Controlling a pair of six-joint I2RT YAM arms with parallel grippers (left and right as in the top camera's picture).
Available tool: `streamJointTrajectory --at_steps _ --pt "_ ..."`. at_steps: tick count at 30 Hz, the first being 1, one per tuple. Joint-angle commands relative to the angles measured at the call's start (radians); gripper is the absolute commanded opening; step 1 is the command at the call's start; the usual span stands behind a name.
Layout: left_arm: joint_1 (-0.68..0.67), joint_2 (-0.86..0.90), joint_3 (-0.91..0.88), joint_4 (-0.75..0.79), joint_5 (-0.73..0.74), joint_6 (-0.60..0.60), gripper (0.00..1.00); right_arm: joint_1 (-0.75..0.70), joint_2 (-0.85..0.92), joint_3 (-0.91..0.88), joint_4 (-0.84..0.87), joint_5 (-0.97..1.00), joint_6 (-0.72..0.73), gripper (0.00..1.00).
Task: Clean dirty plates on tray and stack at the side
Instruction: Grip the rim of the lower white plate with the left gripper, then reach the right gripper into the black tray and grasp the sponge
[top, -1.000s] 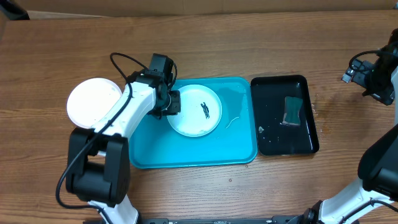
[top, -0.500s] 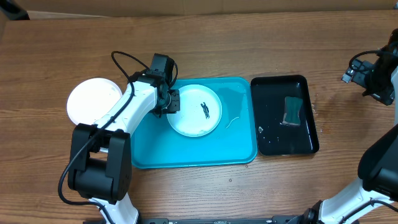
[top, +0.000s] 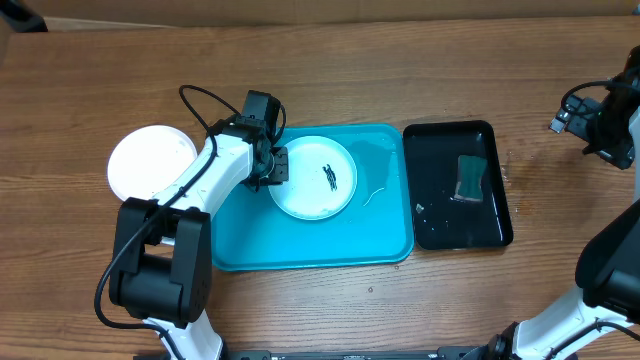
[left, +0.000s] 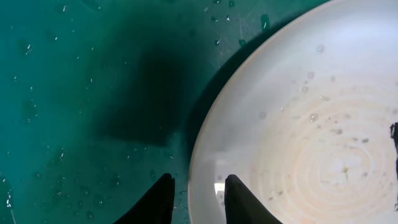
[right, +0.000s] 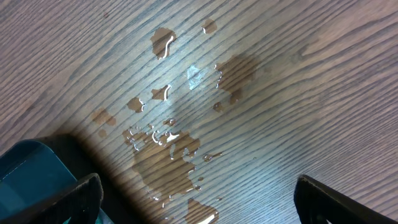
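With a black smear on the white plate (top: 329, 177), my left gripper should keep holding the plate's rim while my right gripper fetches the green sponge (top: 470, 178) before stacking.
A white plate (top: 313, 190) with a black smear (top: 331, 176) lies on the turquoise tray (top: 300, 245), towards its far side. My left gripper (top: 278, 165) is at the plate's left rim. In the left wrist view the gripper (left: 199, 193) straddles the rim of the plate (left: 311, 124), one finger on the wet tray (left: 74, 93) and one on the plate, part open. Another pale plate (top: 150, 162) lies on the table left of the tray. My right gripper (top: 597, 125) is at the far right over the table, open and empty (right: 202, 199).
A glossy black tray (top: 440, 225) holding a green sponge (top: 470, 178) stands right of the turquoise tray. Water puddles (right: 174, 149) lie on the wood under my right gripper. A black cable loops above my left arm (top: 195, 100).
My left gripper has shifted very slightly along the plate's left rim. The plate and the right arm have not moved.
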Motion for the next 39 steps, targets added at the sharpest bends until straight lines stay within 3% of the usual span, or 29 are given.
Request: streamJointTrajectory --at_steps 1,7,13,15,19,29,39 --pt "0.007 0.009 -0.013 0.004 -0.016 -0.003 0.29 -0.002 -0.016 0.006 0.003 0.000 0.003 1.00" --pt "0.007 0.010 -0.024 0.006 -0.016 -0.003 0.26 0.000 -0.016 0.006 0.026 -0.097 0.004 1.00" --pt "0.006 0.010 -0.024 0.007 -0.016 -0.004 0.22 -0.001 -0.016 0.008 -0.056 -0.499 -0.027 0.99" --pt "0.006 0.010 -0.024 0.005 -0.016 -0.004 0.24 0.003 -0.016 0.008 -0.109 -0.572 -0.055 0.85" --pt "0.006 0.010 -0.026 0.001 -0.016 -0.026 0.24 0.040 -0.016 0.008 -0.198 -0.519 -0.057 0.73" --pt "0.006 0.010 -0.026 0.003 -0.016 -0.026 0.27 0.224 -0.016 -0.021 -0.251 -0.396 -0.045 0.73" --pt "0.006 0.010 -0.026 0.004 -0.016 -0.026 0.28 0.422 -0.016 -0.140 -0.120 -0.001 0.111 0.73"
